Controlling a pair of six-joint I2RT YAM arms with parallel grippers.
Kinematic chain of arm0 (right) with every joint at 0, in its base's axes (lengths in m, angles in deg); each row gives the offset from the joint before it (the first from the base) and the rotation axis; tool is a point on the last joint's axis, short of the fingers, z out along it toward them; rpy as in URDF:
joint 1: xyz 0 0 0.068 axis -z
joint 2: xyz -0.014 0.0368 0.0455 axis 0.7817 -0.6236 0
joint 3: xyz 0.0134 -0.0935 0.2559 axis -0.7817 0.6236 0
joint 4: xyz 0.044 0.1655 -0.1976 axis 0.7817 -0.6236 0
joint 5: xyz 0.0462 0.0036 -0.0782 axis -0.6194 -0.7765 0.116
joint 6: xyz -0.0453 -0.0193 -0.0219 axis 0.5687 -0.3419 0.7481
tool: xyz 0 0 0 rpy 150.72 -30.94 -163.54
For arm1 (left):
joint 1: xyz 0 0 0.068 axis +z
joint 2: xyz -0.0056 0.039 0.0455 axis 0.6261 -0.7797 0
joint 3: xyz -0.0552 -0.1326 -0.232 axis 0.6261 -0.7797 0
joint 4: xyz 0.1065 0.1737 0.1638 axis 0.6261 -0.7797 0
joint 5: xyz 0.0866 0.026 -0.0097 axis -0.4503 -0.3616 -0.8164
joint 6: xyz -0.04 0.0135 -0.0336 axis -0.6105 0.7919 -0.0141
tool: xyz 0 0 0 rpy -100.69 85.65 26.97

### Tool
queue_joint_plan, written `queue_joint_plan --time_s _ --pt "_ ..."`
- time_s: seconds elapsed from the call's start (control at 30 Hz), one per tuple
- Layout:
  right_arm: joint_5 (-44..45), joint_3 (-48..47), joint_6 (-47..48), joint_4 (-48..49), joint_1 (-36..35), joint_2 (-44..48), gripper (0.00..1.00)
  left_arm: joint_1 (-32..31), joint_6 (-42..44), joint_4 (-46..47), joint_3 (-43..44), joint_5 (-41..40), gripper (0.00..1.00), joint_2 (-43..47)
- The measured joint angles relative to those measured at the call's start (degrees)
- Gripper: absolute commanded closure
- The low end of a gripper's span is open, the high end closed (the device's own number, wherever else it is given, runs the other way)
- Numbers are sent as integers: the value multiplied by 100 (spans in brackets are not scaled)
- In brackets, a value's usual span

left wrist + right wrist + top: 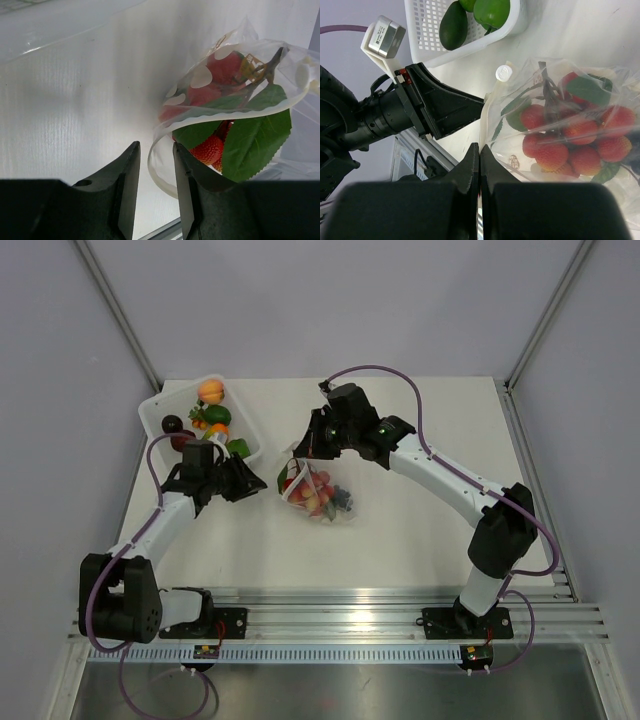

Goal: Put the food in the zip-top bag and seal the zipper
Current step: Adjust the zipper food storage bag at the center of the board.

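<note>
I should pinch the bag's loose edge (152,156) with my left gripper and pull the bag wide open before I get more food, because the bag's opening (232,120) sags half closed over the fruit.
The transparent zip-top bag (318,495) lies mid-table and holds red bumpy fruit pieces (580,142) with green leaves (252,142). Its mouth gapes toward the left arm. My right gripper (298,456) is shut on the bag's mouth edge, also in its own view (479,148). My left gripper (262,483) is open just left of the bag. In its wrist view (155,146) the curled clear zipper strip (159,172) loops in the gap between the jaws, not pinched. More food, an orange piece (211,391), green pieces (217,416) and a dark purple piece (172,424), sits in the tray.
The white slotted tray (155,408) stands at the back left, right behind my left gripper; its corner shows in the right wrist view (427,47). The two grippers are close together at the bag's mouth. A metal rail (340,620) runs along the near edge.
</note>
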Motion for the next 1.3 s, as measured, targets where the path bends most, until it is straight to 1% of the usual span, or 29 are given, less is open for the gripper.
queue_joint_plan --time_s 0.1,0.2,0.23,0.27,0.4,0.53,0.7,0.83,0.93,1.03,1.1,1.2,1.3 --pt "0 0 2 0 0 0 100 0 0 -2 -4 0 64 -63" --pt "0 0 2 -2 0 0 100 -2 -2 -2 -4 -11 81 -74" --pt "0 0 2 0 0 0 100 -2 2 4 -4 -13 94 -74" --pt "0 0 2 -2 0 0 100 -2 -15 -2 -4 -9 100 -74" --pt "2 0 9 -2 0 0 100 -33 24 -17 0 13 100 -72" --pt "61 -7 85 -33 2 0 100 -92 15 -223 186 98 100 -31" --pt "446 -326 341 -398 7 4 100 -278 -133 -605 1047 348 100 122" --pt "879 -592 566 -614 13 195 100 -754 -289 -645 1974 485 100 299" --pt "1231 -605 664 -726 15 509 100 -1005 -391 -518 2369 616 100 476" --pt "1729 -503 789 -811 15 831 100 -1034 -470 -352 2380 732 100 573" --pt "2173 -413 870 -979 17 920 100 -1034 -525 -205 2282 789 100 481" --pt "2761 -284 960 -1298 22 798 100 -1043 -538 -173 2081 824 100 136" --pt "3016 -140 1008 -1532 33 538 100 -1080 -538 -240 1941 826 100 -308"
